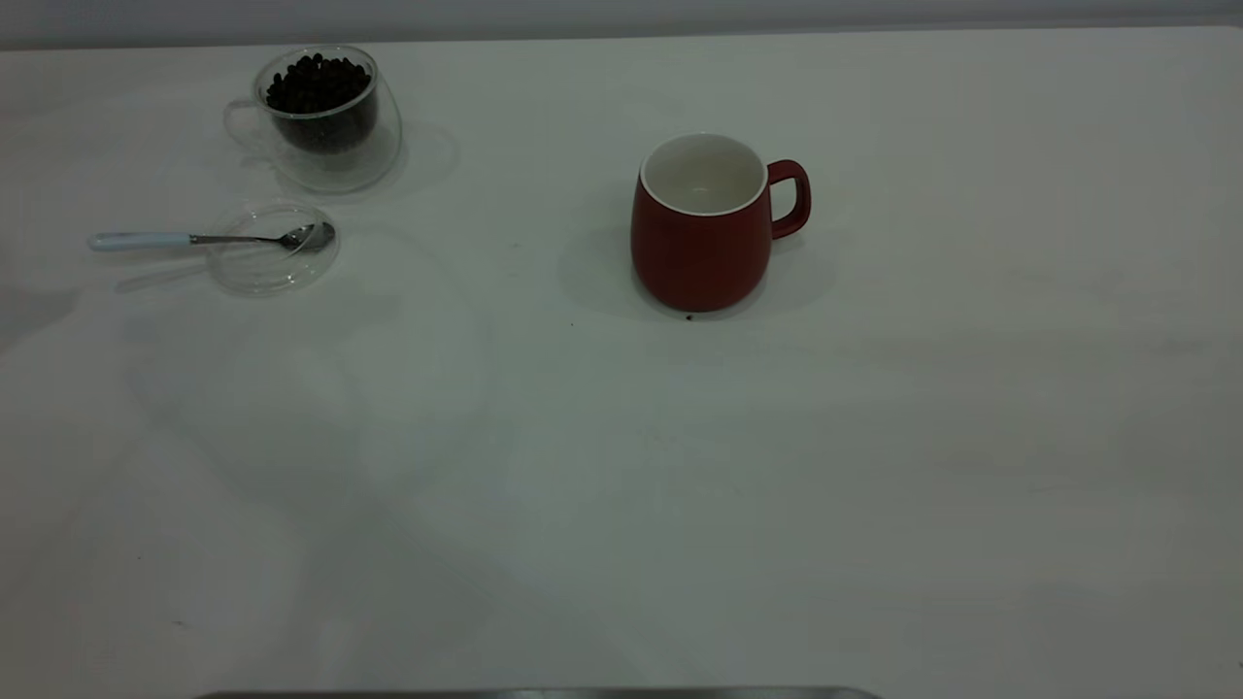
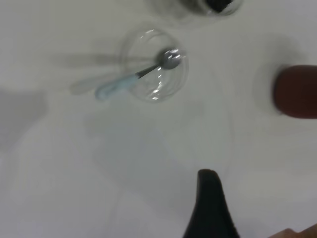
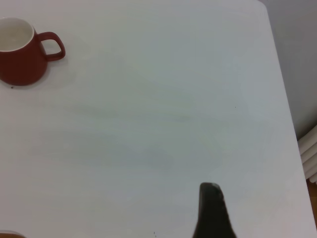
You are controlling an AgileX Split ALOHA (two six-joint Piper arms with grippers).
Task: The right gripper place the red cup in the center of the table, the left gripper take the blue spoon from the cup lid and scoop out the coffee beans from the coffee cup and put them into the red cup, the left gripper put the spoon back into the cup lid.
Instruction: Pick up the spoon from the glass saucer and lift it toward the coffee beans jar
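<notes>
My left gripper keeps heading toward the handle's end (image 1: 109,241) until its fingers straddle it, since the blue spoon's handle sticks out clear past the cup lid's rim (image 1: 211,243).
The red cup (image 1: 704,233) stands upright near the middle of the table (image 1: 777,485), handle to the right and empty inside. It also shows in the left wrist view (image 2: 297,91) and the right wrist view (image 3: 20,54). At the far left the coffee cup (image 1: 325,116) holds a heap of coffee beans (image 1: 319,83). In front of it the blue spoon (image 1: 194,239) (image 2: 133,79) rests with its bowl in the cup lid (image 1: 272,248) (image 2: 156,64). Only a black part of the left gripper (image 2: 210,208) and of the right gripper (image 3: 213,213) shows, both above bare table and holding nothing.
The table's right edge (image 3: 285,99) runs near the right gripper, with a white radiator (image 3: 309,153) beyond it. A dark speck (image 1: 689,316) lies at the red cup's base. A grey strip (image 1: 534,693) lines the front edge.
</notes>
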